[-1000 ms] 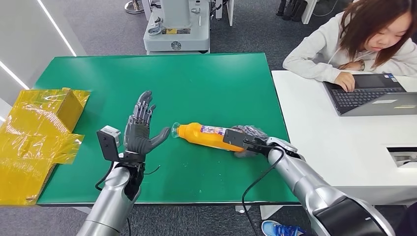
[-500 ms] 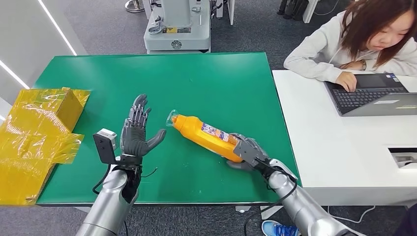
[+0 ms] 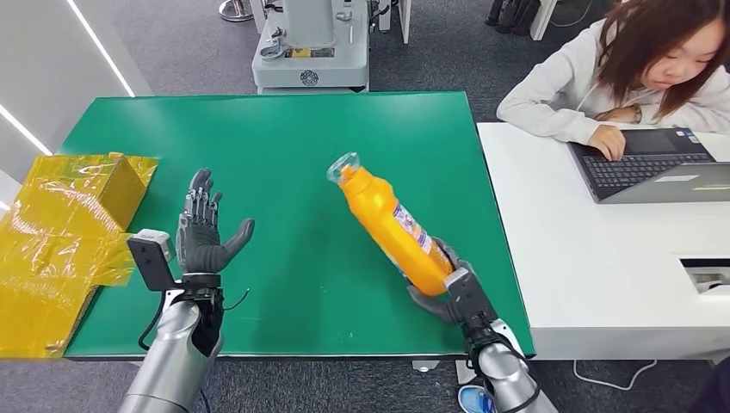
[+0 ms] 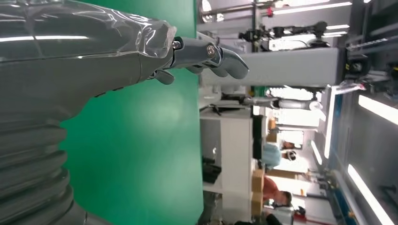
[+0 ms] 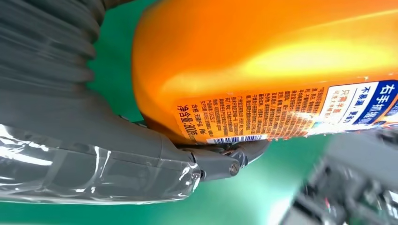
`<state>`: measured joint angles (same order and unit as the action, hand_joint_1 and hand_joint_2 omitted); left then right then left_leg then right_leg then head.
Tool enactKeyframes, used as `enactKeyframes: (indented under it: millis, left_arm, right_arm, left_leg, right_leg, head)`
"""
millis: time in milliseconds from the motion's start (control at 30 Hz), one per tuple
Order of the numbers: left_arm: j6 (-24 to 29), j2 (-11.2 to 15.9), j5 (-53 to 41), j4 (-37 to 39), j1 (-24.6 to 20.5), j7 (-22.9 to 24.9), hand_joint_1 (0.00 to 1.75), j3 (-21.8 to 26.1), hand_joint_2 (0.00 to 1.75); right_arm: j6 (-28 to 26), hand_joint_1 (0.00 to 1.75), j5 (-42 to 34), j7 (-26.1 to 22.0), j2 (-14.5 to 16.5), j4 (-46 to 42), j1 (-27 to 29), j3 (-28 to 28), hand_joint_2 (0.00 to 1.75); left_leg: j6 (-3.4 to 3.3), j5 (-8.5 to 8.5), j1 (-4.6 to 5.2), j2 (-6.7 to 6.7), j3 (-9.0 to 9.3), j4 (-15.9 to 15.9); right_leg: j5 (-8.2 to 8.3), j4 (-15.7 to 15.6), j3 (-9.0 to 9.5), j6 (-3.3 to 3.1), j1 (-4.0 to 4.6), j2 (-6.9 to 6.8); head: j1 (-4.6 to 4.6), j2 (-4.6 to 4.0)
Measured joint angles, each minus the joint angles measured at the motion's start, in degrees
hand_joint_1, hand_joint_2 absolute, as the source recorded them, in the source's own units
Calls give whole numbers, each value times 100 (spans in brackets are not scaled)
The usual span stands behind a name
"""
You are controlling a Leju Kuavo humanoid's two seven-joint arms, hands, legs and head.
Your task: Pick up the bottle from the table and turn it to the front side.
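The yellow taped cardboard package has a broad, low part (image 3: 64, 249) next to its raised block, so the orange bottle (image 3: 398, 231) will roll only a little and then come to rest when the robot lays it there.
An orange bottle (image 3: 392, 225) with a clear cap and a printed label is lifted off the green table (image 3: 284, 146), tilted with its cap up and away from me. My right hand (image 3: 448, 288) grips it by the base near the table's front right edge. In the right wrist view the orange bottle (image 5: 263, 56) shows its back label with small print and a barcode, my right hand (image 5: 117, 140) wrapped under it. My left hand (image 3: 205, 232) stands open, palm toward the bottle, above the front left of the table. The left hand (image 4: 94, 56) holds nothing in its wrist view.
A yellow taped cardboard package lies at the table's left edge. A white desk (image 3: 603, 249) adjoins on the right, where a person (image 3: 628, 69) works on a laptop (image 3: 654, 163). A grey machine (image 3: 310, 43) stands beyond the table's far edge.
My right hand has lifted the bottle from lying on the table and swung its cap upward and rightward, drawing back toward the front edge. My left hand has shifted left and slightly nearer.
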<state>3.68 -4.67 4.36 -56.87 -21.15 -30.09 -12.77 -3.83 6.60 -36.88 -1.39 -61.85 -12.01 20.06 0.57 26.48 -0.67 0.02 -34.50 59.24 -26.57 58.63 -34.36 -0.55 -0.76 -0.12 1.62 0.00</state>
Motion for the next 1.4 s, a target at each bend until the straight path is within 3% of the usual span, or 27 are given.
enactKeyframes:
  millis: [233,367,467,700,1000,1133,1400]
  left_arm:
    - [-1368,49,197,17,-107,459,0,48,175]
    - [-2257,-20,572,176,-488,720,0,-125,175]
    - [-2638,-100,873,419,-946,873,0,-372,175]
    - [-2748,-250,1242,862,-1722,1014,0,-845,175]
    - [-1662,-356,723,1273,-2195,746,0,-1311,175]
    - [-1510,-374,638,1606,-2316,611,175,-1331,175]
    - [-1438,-371,557,1884,-2382,488,175,-1335,175]
  right_arm:
    - [-173,175,430,-146,36,-349,-198,-132,175]
    - [-250,175,767,-253,246,151,-814,59,175]
    - [-244,175,938,-258,487,694,-1355,253,175]
    - [-289,175,1394,-96,955,1724,-2197,682,175]
    - [-677,175,1691,63,1216,2263,-2537,1104,175]
    - [-678,175,1659,140,1220,2320,-2526,1137,175]
    - [-538,173,1443,83,1194,2421,-2517,1118,175]
  left_leg:
    - [0,-2,0,5,1,1]
    - [4,-10,-1,4,1,2]
    - [8,-16,-1,3,1,2]
    - [10,-19,-1,4,-8,3]
    - [9,-18,0,2,-12,3]
    - [9,-19,-1,3,-11,3]
    - [10,-18,-1,3,-12,3]
  right_leg:
    - [3,1,-2,0,0,7]
    - [7,4,-4,-2,0,6]
    - [14,6,-5,-4,1,6]
    - [18,9,-16,-7,1,8]
    - [17,8,-19,-6,0,6]
    - [17,8,-19,-6,0,6]
    - [17,8,-20,-6,0,7]
  head:
    - [0,0]
    - [1,0]
    - [1,0]
    - [1,0]
    - [1,0]
    - [1,0]
    - [1,0]
